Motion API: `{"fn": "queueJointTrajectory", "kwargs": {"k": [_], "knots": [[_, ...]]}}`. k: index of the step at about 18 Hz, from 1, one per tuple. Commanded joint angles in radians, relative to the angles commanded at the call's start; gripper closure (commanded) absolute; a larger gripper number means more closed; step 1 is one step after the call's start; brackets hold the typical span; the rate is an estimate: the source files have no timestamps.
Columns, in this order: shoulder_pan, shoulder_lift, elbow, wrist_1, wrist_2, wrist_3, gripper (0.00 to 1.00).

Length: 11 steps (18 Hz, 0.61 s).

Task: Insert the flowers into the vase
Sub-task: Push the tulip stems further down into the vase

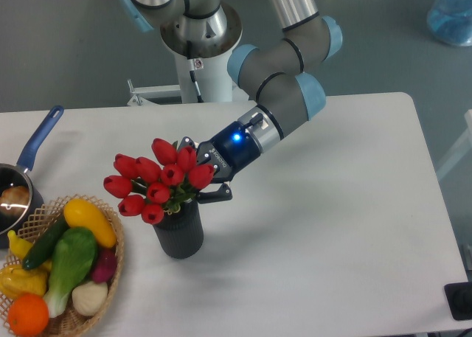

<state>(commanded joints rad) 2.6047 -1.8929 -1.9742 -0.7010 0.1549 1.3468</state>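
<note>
The flowers [159,178] will sway together above the vase's rim when I move them, because the stems are gathered in the opening of the vase [180,206].
The flowers [156,181], a bunch of red closed tulips, stand with their stems in the mouth of the vase [179,237], a dark ribbed cylinder upright on the white table. The heads lean to the left over the rim. My gripper [190,169] reaches in from the upper right at the level of the tulip heads. Its jaws are about a third open, one finger [183,142] behind the bunch and the other [214,195] in front, just above the vase rim. The stems are mostly hidden inside the vase.
A wicker basket [114,217] of colourful vegetables stands at the front left, close to the vase. A saucepan with a blue handle [40,136] sits at the left edge. The arm's base [199,35] is at the back.
</note>
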Motion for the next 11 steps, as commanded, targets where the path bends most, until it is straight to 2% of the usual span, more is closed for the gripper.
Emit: {"fn": "queueJointTrajectory", "kwargs": {"k": [11], "knots": [[0.017, 0.002, -0.023, 0.000, 0.000, 0.000, 0.69]]}}
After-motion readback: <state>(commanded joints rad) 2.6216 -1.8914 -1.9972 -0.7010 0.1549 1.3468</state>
